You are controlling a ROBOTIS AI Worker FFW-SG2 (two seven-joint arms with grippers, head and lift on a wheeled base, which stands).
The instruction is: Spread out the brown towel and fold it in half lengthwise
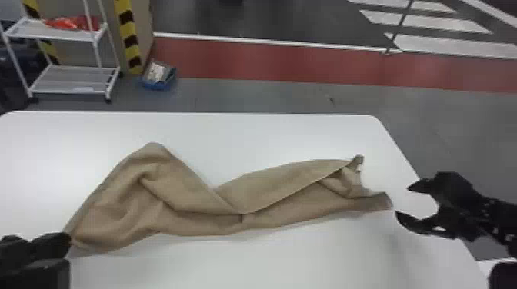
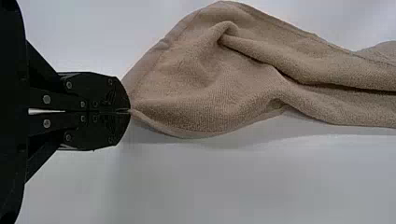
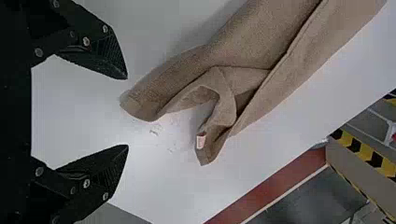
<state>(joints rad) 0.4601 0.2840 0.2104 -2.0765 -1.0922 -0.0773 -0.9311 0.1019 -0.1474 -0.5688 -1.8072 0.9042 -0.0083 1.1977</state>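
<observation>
My grippers will pull the corners of the brown towel (image 1: 180,206) apart, and it will straighten into a smooth, long strip, since loose folds cross at the towel's middle (image 1: 240,212).
The brown towel (image 1: 184,200) lies crumpled and stretched sideways over the white table, with folds on its left half and an overlapping flap on its right. At its near left corner is my left gripper (image 1: 70,249). In the left wrist view this gripper (image 2: 130,111) is shut on the corner of the towel (image 2: 210,88). My right gripper (image 1: 402,200) stands open just beyond the towel's right end, touching nothing. The right wrist view has the right gripper (image 3: 127,112) with its fingers wide apart, facing two towel (image 3: 261,42) corners, one bearing a small pale tag (image 3: 201,141).
The white table (image 1: 269,134) has rounded far corners, and its right edge runs beneath the right arm. On the floor beyond stand a white wire shelf cart (image 1: 73,78) and a blue box (image 1: 157,82) with things in it.
</observation>
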